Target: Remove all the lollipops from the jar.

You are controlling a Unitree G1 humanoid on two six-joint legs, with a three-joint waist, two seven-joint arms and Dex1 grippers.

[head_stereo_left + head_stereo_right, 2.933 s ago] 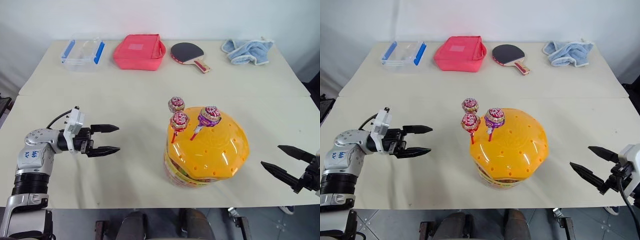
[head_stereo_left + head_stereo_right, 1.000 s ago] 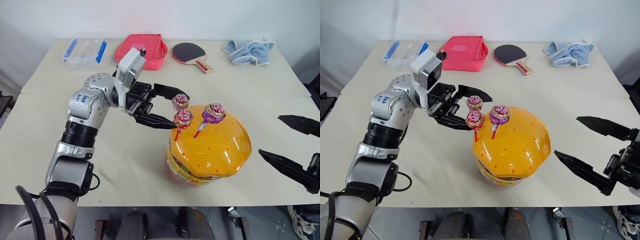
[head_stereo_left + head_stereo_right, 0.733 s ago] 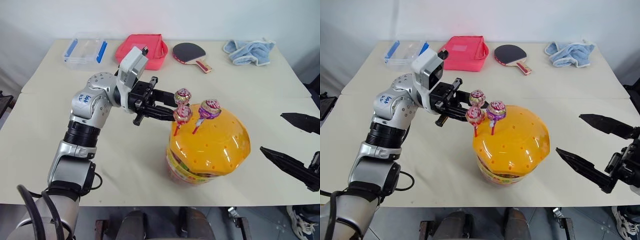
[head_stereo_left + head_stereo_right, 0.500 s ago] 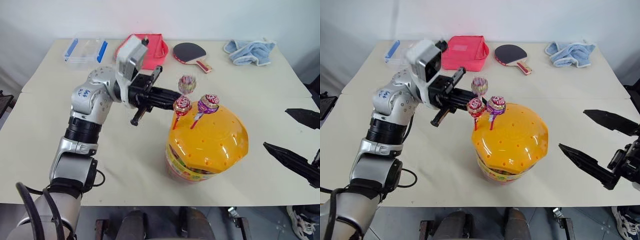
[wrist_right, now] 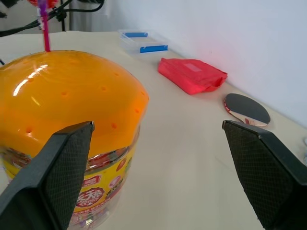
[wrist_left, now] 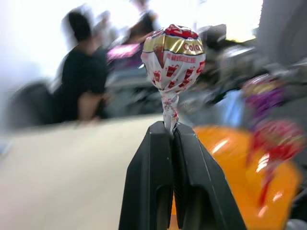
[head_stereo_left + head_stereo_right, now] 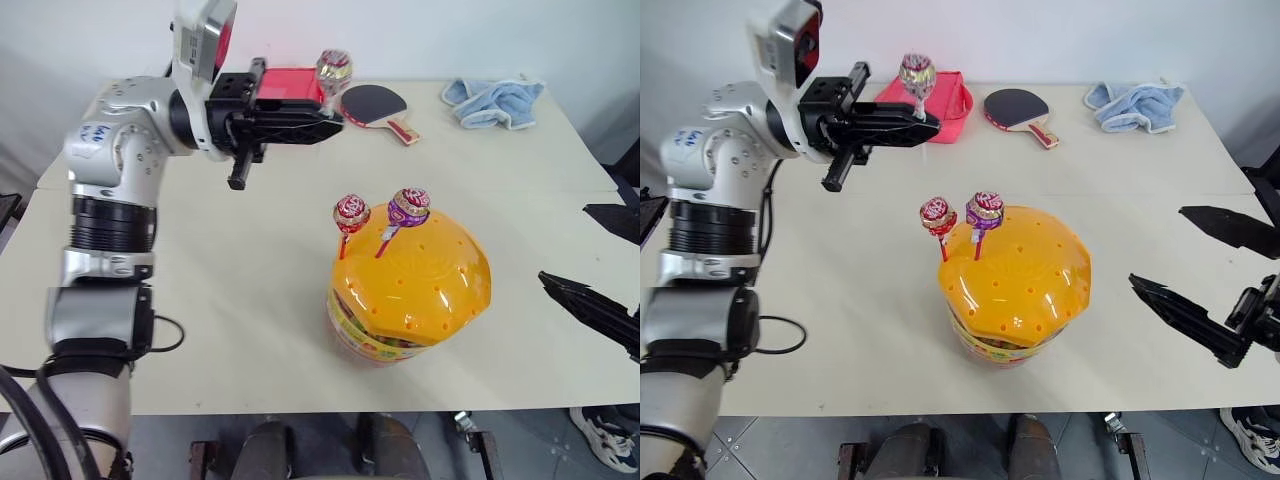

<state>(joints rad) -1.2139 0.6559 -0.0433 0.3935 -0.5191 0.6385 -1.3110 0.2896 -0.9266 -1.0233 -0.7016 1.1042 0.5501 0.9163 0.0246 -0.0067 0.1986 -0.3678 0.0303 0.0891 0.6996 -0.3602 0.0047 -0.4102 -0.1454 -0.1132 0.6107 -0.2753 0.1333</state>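
My left gripper should keep going down toward the empty tabletop (image 7: 204,270) beside the jar and let go there, as the whole held lollipop (image 7: 917,76) is clear of the jar's lid.
The jar (image 7: 410,290) stands near the table's front, a clear tub with an orange domed lid. Two lollipops stick up from the lid: a red-and-white one (image 7: 350,213) and a purple one (image 7: 410,205). My left gripper (image 7: 330,108) is raised high over the far side of the table, pointing right, and is shut on the stick of a third, red-and-white lollipop (image 7: 333,70). The left wrist view shows this lollipop (image 6: 172,57) standing up from the closed fingertips. My right gripper (image 7: 1160,247) hangs open to the right of the jar, with nothing between its fingers.
Along the far edge lie a red pouch (image 7: 290,85), a table tennis paddle (image 7: 375,105) and a blue towel (image 7: 495,100). A clear box with blue clips (image 5: 141,40) sits at the far left. People (image 6: 86,91) appear blurred behind the held lollipop.
My left gripper has shut on the rear red-and-white lollipop's stick, pulled it out of the lid and carried it up and away from the jar. The right gripper has moved up and sideways.
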